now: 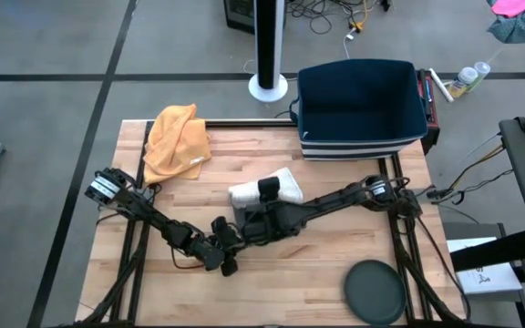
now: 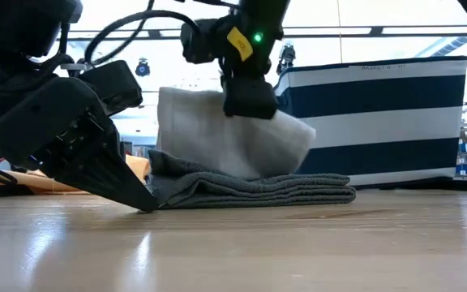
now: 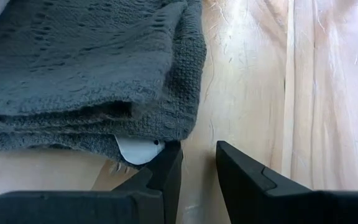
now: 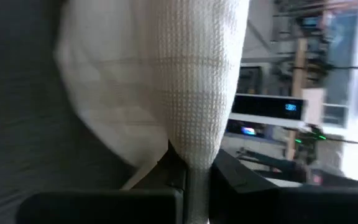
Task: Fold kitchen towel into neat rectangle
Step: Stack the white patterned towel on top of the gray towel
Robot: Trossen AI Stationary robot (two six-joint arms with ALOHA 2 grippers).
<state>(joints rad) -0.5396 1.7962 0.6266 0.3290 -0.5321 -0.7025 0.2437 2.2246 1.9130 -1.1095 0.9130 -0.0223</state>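
Observation:
The white towel hangs in a bunch over the grey towel (image 2: 246, 177). My left gripper should therefore grab the white towel's free edge (image 2: 169, 96) and help spread the white towel out on the clear wood.
A white waffle-weave towel (image 2: 217, 134) hangs over the middle of the table with my right gripper (image 4: 194, 165) shut on it. Its lower part lies on a folded grey towel (image 2: 250, 188), which rests flat on the wood. My left gripper (image 3: 194, 149) stands low at the grey towel's near corner (image 3: 182, 121), open by a narrow gap with nothing between its fingers. A white label (image 3: 138, 149) sticks out from under that corner. In the high view the left gripper (image 1: 228, 264) shows near the table's front and the right gripper (image 1: 267, 193) on the white towel (image 1: 290, 182). My left gripper has one finger (image 3: 166, 165) right beside the grey towel's corner and its label; I cannot tell whether it touches them. My right gripper pinches a gathered fold of the white towel (image 4: 197, 146) between its two fingers, coming slanting down from above. The towel spreads out beyond the fingers, its lower part resting on the grey towel.
An orange cloth (image 1: 176, 137) lies crumpled at the far left of the table. A navy and white striped basket (image 1: 363, 109) stands at the far right. A dark round disc (image 1: 375, 292) lies at the near right. Bare wood (image 1: 299, 264) shows along the front.

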